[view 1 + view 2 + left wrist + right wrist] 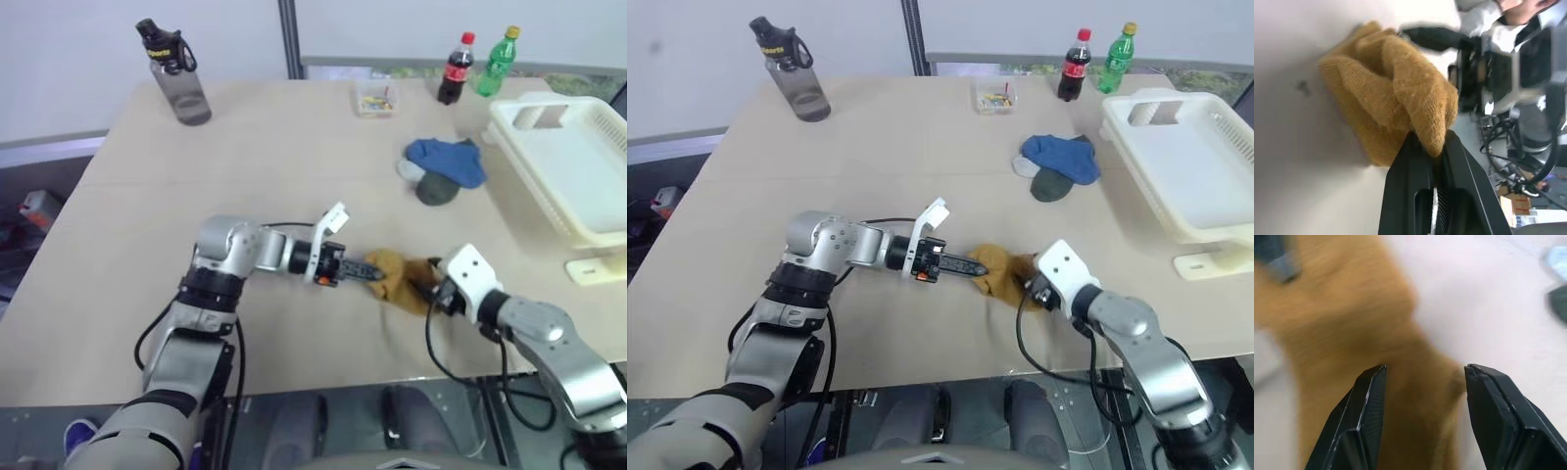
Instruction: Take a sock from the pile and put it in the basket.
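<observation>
My left gripper should bring the sock's pinched fold (387,269) over to my right gripper, then open and move away, because the basket (573,162) is on my right gripper's side.
The mustard-yellow sock (402,279) lies bunched on the table near its front edge, apart from the pile (446,168). My left gripper (377,271) reaches in from the left and is shut on one fold of it; the left wrist view shows the knit (1391,98) pinched between the two black fingers. From the right comes my right gripper (1425,369), open, one finger on either side of the sock's (1352,323) other end. The pile is a small heap of blue, pale grey and dark grey socks further back. The white basket (578,162) stands at the far right.
At the back left a grey water bottle (176,73) stands. A small clear box (375,100), a cola bottle (454,69) and a green bottle (497,61) line the back edge. A small white piece (595,266) lies in front of the basket.
</observation>
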Tool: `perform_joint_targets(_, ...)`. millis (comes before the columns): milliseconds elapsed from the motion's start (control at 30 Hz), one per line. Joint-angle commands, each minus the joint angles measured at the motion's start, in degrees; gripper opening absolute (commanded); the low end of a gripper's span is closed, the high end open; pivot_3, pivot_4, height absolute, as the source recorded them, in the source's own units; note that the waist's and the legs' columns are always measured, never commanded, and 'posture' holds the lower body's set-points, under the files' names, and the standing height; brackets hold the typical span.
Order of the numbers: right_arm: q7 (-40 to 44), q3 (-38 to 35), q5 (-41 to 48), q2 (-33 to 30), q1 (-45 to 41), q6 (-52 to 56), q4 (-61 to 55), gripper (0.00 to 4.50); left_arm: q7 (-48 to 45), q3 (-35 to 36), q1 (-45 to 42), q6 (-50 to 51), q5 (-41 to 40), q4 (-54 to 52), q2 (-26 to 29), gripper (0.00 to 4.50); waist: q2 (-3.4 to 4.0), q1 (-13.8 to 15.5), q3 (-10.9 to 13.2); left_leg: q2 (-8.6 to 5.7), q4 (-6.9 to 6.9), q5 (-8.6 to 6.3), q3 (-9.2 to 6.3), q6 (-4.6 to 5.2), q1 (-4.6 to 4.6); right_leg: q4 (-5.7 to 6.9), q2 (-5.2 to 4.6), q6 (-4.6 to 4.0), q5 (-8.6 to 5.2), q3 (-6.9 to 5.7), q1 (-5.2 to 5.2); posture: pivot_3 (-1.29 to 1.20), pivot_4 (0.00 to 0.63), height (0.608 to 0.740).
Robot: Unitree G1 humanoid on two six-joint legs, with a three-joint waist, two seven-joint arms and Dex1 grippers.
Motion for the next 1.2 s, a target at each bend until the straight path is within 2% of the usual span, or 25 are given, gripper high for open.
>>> perform_joint_targets(33,0.5,4.5,-2.1,2.0,-2.1,-3.0,3.7,2.63,0.4,2.0,0.6,-0.4,-0.4,-2.3,1.4,0.07,0.01,0.1,0.0,0.01,0.00,0.00,-0.03,0.00,0.00,0.00,0.02,0.00,0.00,-0.03,0.00,0.00,0.150,0.740)
perform_joint_targets(167,0.7,6.8,-3.5,3.9,-4.3,-4.4,7.2,2.63,2.3,3.1,0.9,0.6,-0.6,-2.8,1.8,0.07,0.02,0.2,0.0,-0.02,0.00,0.00,-0.05,-0.01,-0.08,-0.02,-0.03,0.00,0.00,-0.05,-0.02,0.00,0.150,0.740)
perform_joint_targets(333,1.4,7.9,-6.0,2.9,-4.1,-6.6,9.3,2.63,4.1,4.6,1.3,1.8,-1.3,-4.1,1.2,0.07,0.02,0.1,0.0,-0.01,0.01,0.01,-0.08,-0.01,-0.05,0.01,-0.02,0.00,0.01,-0.08,-0.02,0.00,0.150,0.740)
perform_joint_targets(633,2.8,-4.3,-0.3,-1.4,2.0,-1.4,-7.8,2.63,6.6,7.0,-1.1,5.5,-2.9,-6.6,-1.6,0.07,0.03,0.4,0.0,-0.05,0.04,0.01,-0.11,-0.02,-0.13,0.00,-0.06,0.00,0.01,-0.10,-0.03,0.00,0.150,0.740)
perform_joint_targets(833,1.5,-9.6,0.3,-3.8,8.8,2.4,-14.4,2.63,8.6,3.7,-2.3,5.0,-1.6,-6.4,-6.4,0.07,0.04,0.6,0.0,-0.08,0.05,0.01,-0.25,-0.02,-0.19,0.00,-0.07,0.00,0.01,-0.21,-0.02,0.00,0.150,0.740)
perform_joint_targets(1000,0.1,-11.7,0.4,-3.6,11.4,4.7,-18.1,2.63,12.7,1.9,-4.3,3.5,1.9,-1.4,-12.4,0.07,0.05,0.4,0.0,-0.07,0.06,0.01,-0.25,-0.01,-0.16,0.04,-0.04,0.00,0.01,-0.20,-0.01,0.00,0.150,0.740)
perform_joint_targets(1167,-1.1,-13.2,0.5,-3.3,14.7,6.9,-21.6,2.63,13.9,-0.8,-5.3,-0.1,4.9,2.2,-16.0,0.07,0.05,0.4,0.0,-0.09,0.06,0.01,-0.23,-0.01,-0.17,0.01,-0.05,0.01,0.00,-0.18,-0.01,0.00,0.150,0.740)
perform_joint_targets(1200,-1.3,-13.5,0.1,-3.5,15.8,7.1,-22.1,2.63,14.0,-0.8,-5.7,-0.3,5.0,2.8,-16.7,0.39,0.04,0.4,0.0,-0.09,0.06,0.01,-0.23,-0.01,-0.17,0.01,-0.05,0.01,0.00,-0.19,-0.01,0.00,0.150,0.740)
